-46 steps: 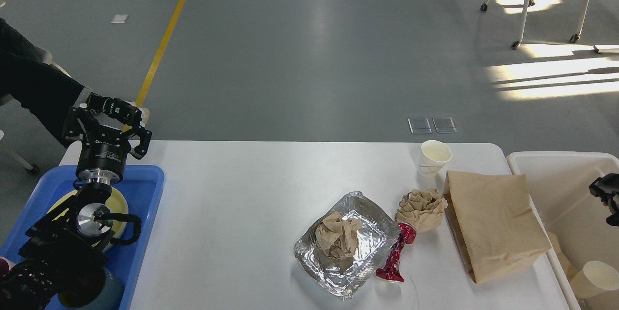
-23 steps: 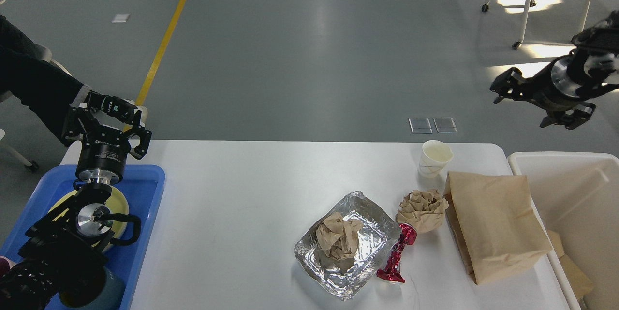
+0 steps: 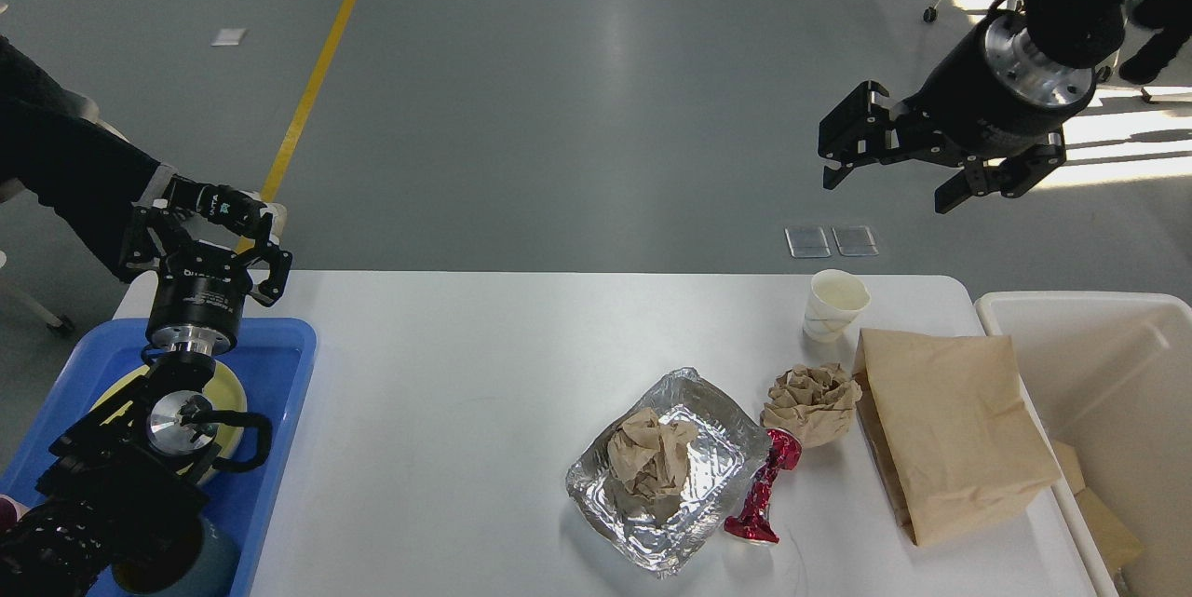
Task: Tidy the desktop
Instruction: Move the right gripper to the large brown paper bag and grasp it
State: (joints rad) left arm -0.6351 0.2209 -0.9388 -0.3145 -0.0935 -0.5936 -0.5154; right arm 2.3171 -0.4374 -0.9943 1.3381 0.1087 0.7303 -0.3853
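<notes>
The brown paper bag [image 3: 958, 429] shows straight edges and a folded side [image 3: 886, 454], so I expect it to stay wide and mostly flat as I lift it.
The desktop [image 3: 466, 373] is a wide white table. On its right half lie a foil tray [image 3: 722, 429] with crumpled brown paper [image 3: 652, 462] in it, a red foil wrapper [image 3: 765, 490], a crumpled brown paper ball [image 3: 812, 401], a white paper cup [image 3: 835, 304] and a flat brown paper bag [image 3: 950, 429]. My right gripper [image 3: 885, 192] is open and empty, high above the table's far right corner, over the cup. My left gripper [image 3: 219, 215] is beyond the table's far left corner, above the blue tray; its fingers are spread wide open.
A blue tray [image 3: 284, 364] at the left edge holds a yellow plate [image 3: 228, 392] and a teal mug [image 3: 209, 569] under my left arm. A cream plastic bin [image 3: 1071, 308] stands off the right edge with cardboard scraps inside. A person's dark leg [image 3: 65, 169] is at far left.
My right arm has risen out of the bin and swung up and to the left, its jaws open. A paper cup seen in the bin before no longer shows. The left arm has not moved.
</notes>
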